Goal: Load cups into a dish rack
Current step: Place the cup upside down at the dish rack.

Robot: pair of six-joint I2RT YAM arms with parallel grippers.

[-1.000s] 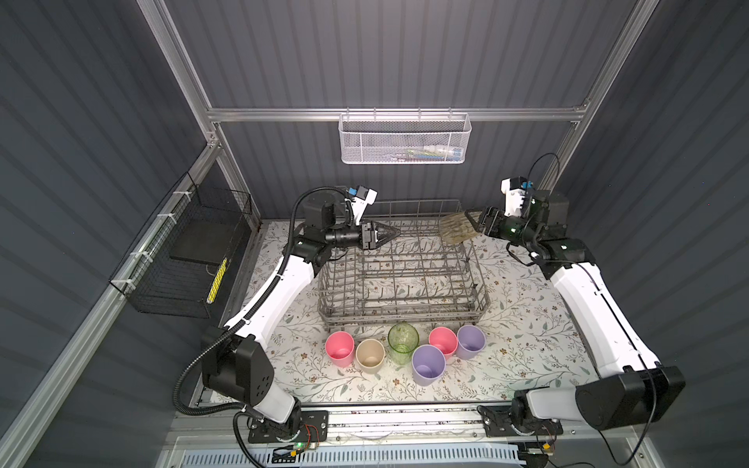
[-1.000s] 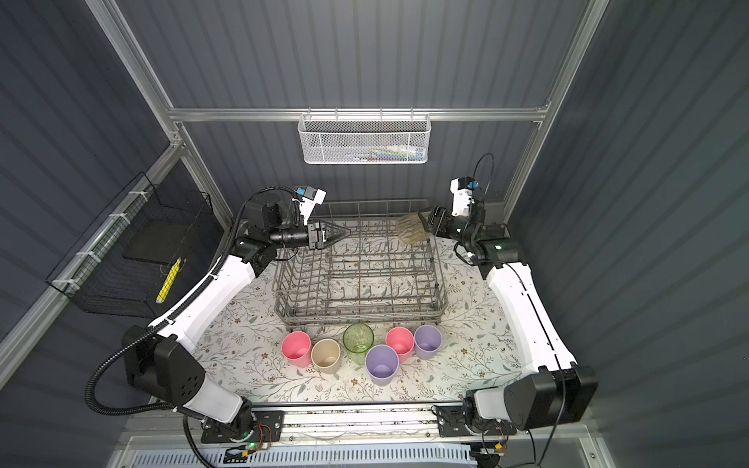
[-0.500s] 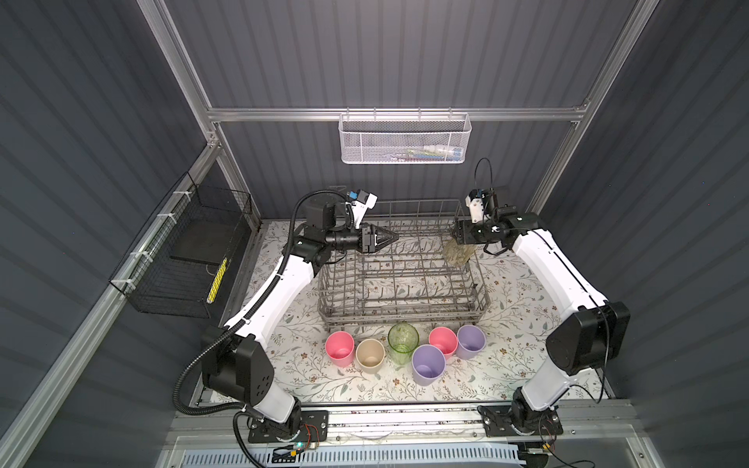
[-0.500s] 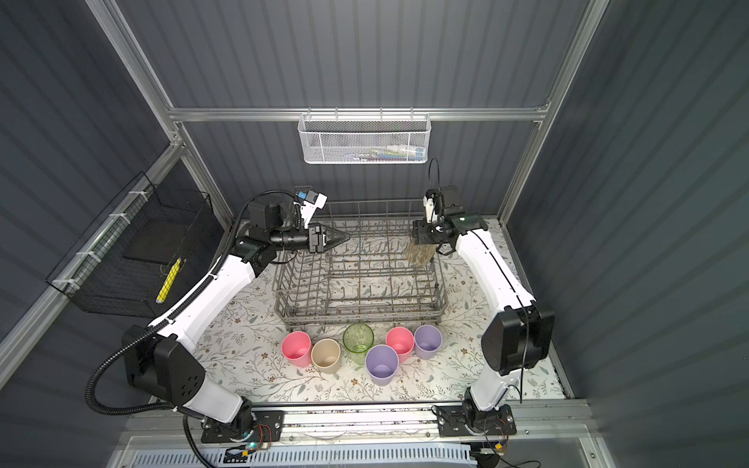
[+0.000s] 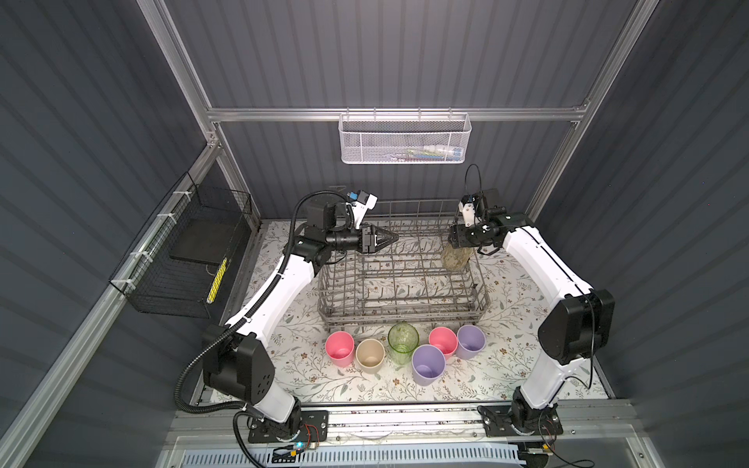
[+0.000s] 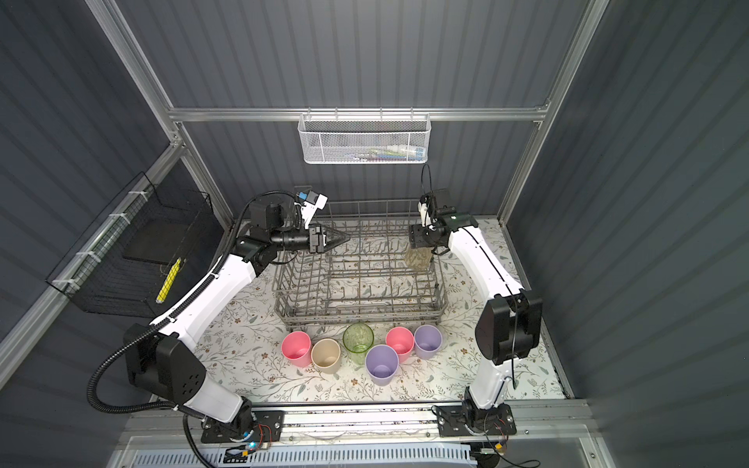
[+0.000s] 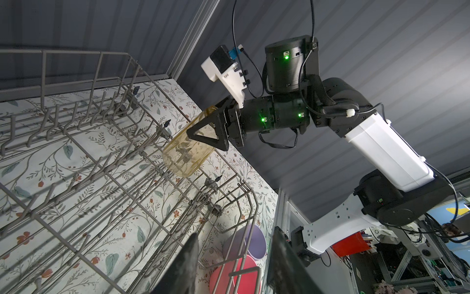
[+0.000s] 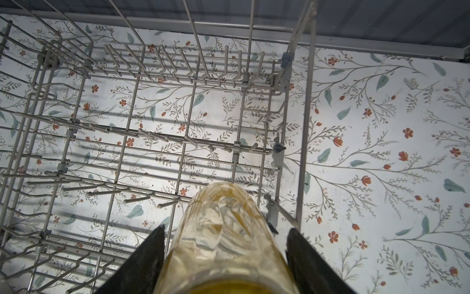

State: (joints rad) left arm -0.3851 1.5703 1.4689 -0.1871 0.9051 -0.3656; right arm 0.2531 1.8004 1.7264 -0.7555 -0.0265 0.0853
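Note:
The amber cup's lower end (image 5: 454,265) is over a free spot inside the rack, so the robot's right gripper should keep lowering the amber cup until the rack's wires (image 5: 448,280) carry it.
A grey wire dish rack (image 5: 401,312) stands on the floral mat. My right gripper (image 5: 458,249) points down over the rack's far right corner, shut on a clear amber cup (image 5: 457,259). The cup hangs below the gripper among the tines (image 8: 223,229). My left gripper (image 5: 391,239) hovers level above the rack's far left part, open with nothing between its fingers (image 7: 188,257). In front of the rack stand several cups: pink (image 5: 339,347), beige (image 5: 370,355), clear green (image 5: 403,343), lilac (image 5: 428,364), pink (image 5: 442,341) and lilac (image 5: 471,341).
A white mesh basket (image 5: 405,139) hangs on the back wall above the rack. A black wire basket (image 5: 182,259) is fixed to the left wall. Both arm bases sit on the rail at the front edge.
My right arm has swung in from beyond the rack's far right corner and turned the amber cup downward into that corner. The left arm has barely moved.

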